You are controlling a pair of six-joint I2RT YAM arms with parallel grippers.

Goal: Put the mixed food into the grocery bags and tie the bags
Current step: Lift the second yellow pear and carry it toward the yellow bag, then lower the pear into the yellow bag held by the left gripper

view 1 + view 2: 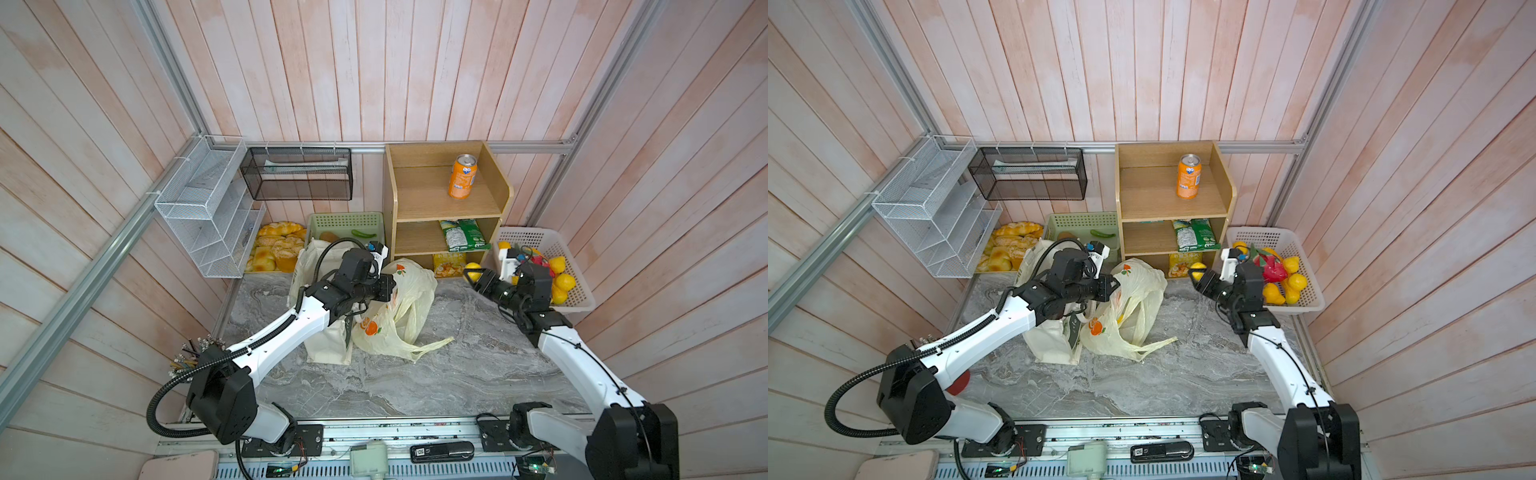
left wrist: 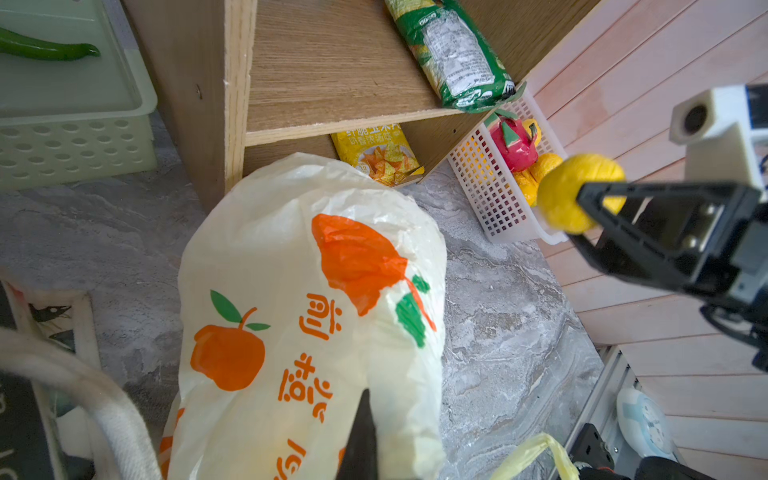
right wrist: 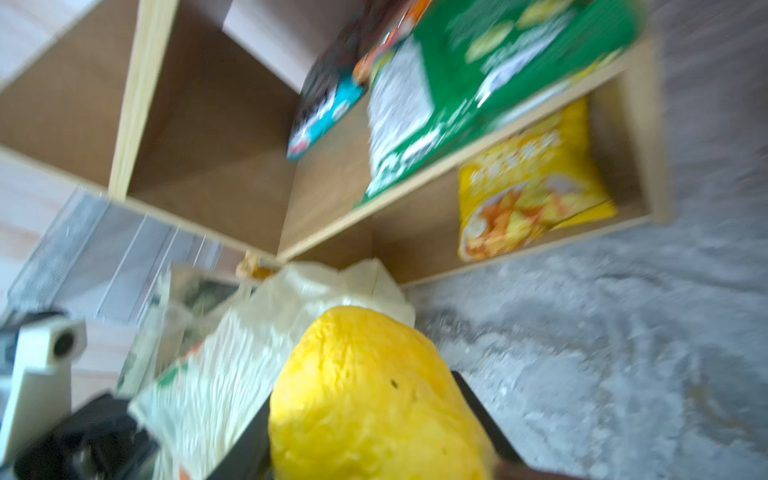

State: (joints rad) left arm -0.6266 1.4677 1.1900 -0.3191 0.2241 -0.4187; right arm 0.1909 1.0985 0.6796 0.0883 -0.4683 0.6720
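Observation:
The plastic bag's upper edge [image 1: 399,275] is held up by my left gripper, so my right gripper carries on moving the yellow fruit into the bag's opening [image 1: 406,318] and lets go there.
The pale-yellow plastic bag [image 1: 409,311] [image 1: 1138,303] [image 2: 291,270] with orange fruit print stands bunched on the marble table, beside the cream canvas tote [image 1: 328,349] [image 1: 1050,345]. My left gripper [image 1: 388,289] [image 1: 1111,286] [image 2: 365,436] is shut on the plastic bag's upper edge. My right gripper [image 1: 471,273] [image 1: 1196,272] [image 2: 579,216] [image 3: 365,415] hangs to the right of the bag, in front of the shelf's lowest level. It is shut on a small yellow lemon-like fruit [image 1: 473,268] [image 1: 1198,267] [image 2: 557,195] [image 3: 374,365]. The right wrist view is blurred.
A wooden shelf [image 1: 449,203] at the back holds an orange can [image 1: 462,176], a green packet [image 1: 463,235] and a yellow packet [image 1: 449,264]. A white basket [image 1: 536,237] of yellow fruit stands at the right. A green basket [image 1: 345,222] and bread [image 1: 276,249] are at the back left.

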